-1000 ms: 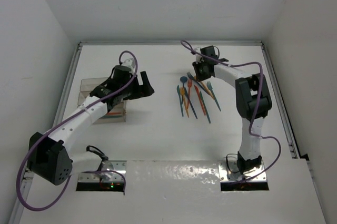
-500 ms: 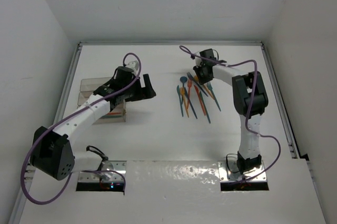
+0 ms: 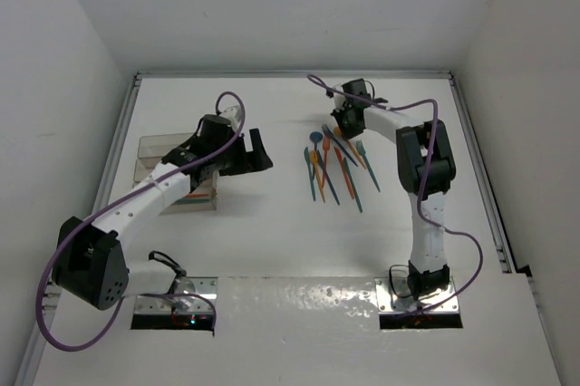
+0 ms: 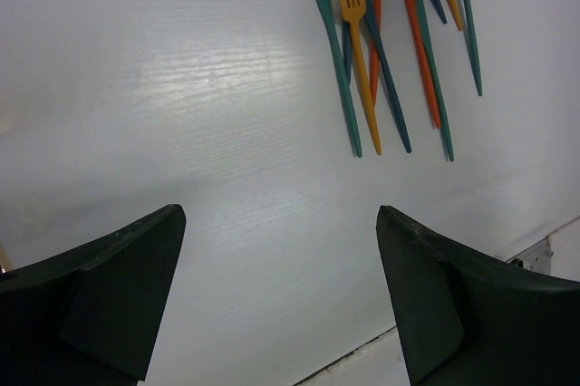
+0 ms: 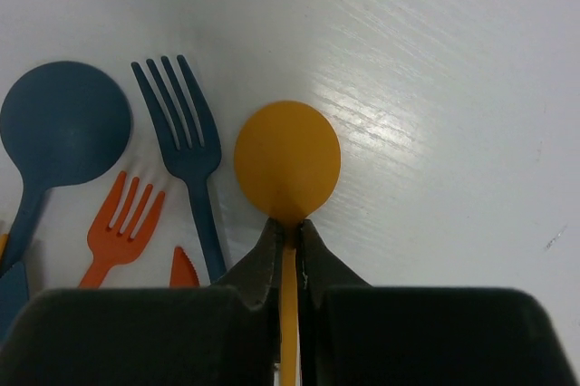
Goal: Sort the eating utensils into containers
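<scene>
The robot's right gripper is holding the yellow-orange spoon just below its bowl (image 5: pixel 288 212), so the left gripper keeps going, open, toward the spoon's free handle (image 3: pixel 357 156) and closes there.
The eating utensils (image 3: pixel 335 161) lie in a loose bunch right of the table's middle: orange, blue and teal forks, spoons and knives. My right gripper (image 3: pixel 344 120) is at the bunch's far end, shut (image 5: pixel 288 227) on the handle of a yellow-orange spoon (image 5: pixel 287 161) just below its bowl. Beside it lie a blue fork (image 5: pixel 186 146), a blue spoon (image 5: pixel 63 123) and an orange fork (image 5: pixel 122 218). My left gripper (image 3: pixel 258 152) is open and empty (image 4: pixel 281 214) above bare table, left of the utensils (image 4: pixel 390 42). The clear containers (image 3: pixel 149 155) stand at the left, partly hidden under my left arm.
White walls enclose the table on the left, back and right, with metal rails (image 3: pixel 122 141) along both sides. The table's near edge (image 4: pixel 362 354) shows in the left wrist view. An orange knife tip (image 5: pixel 184 270) lies by my right fingers.
My left gripper has moved a little to the right, away from the containers and toward the utensils. My right gripper has shifted slightly left at the far end of the bunch.
</scene>
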